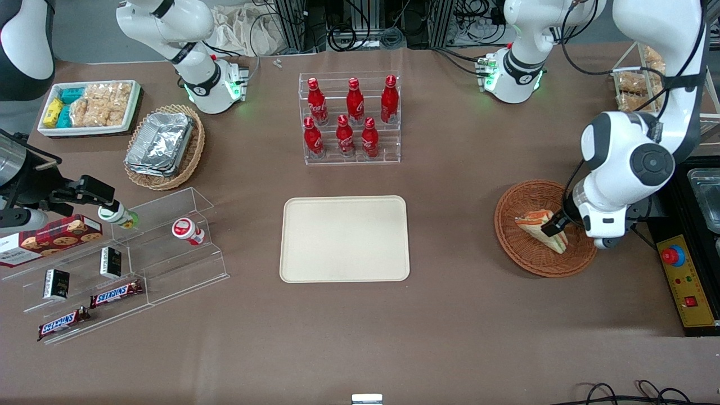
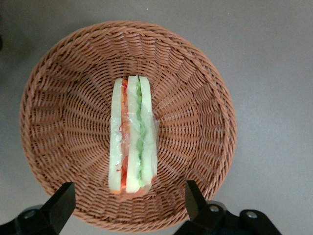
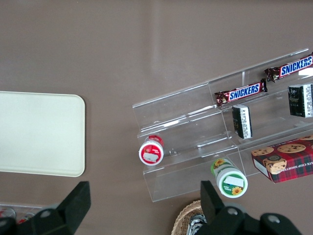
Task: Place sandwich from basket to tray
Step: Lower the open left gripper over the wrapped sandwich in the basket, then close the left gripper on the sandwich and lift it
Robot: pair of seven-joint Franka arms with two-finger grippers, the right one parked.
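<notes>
I expect the sandwich [image 1: 545, 230] to stay together and get squeezed narrow only at the gripped end when I carry it, because clear wrap [image 2: 156, 128] goes around the stacked layers.
The sandwich [image 1: 537, 226] [image 2: 133, 134], a wrapped wedge of white bread with orange and green layers, lies on its edge in the round reddish-brown wicker basket [image 1: 526, 264] [image 2: 63, 88] toward the working arm's end of the table. My gripper [image 1: 554, 228] [image 2: 128, 200] hangs just over the basket, open wide. The sandwich lies below the two open black fingers [image 2: 61, 203], and neither finger touches it. The cream-beige tray [image 1: 344, 239] [image 3: 39, 132] lies flat at the table's middle with nothing on it.
A clear rack of red bottles [image 1: 351, 121] stands farther from the front camera than the tray. A yellow control box with a red button [image 1: 686, 281] sits beside the basket at the table's edge. Toward the parked arm's end are an acrylic snack shelf [image 1: 112, 264], a tan basket of foil containers [image 1: 163, 146] and a white snack bin [image 1: 90, 107].
</notes>
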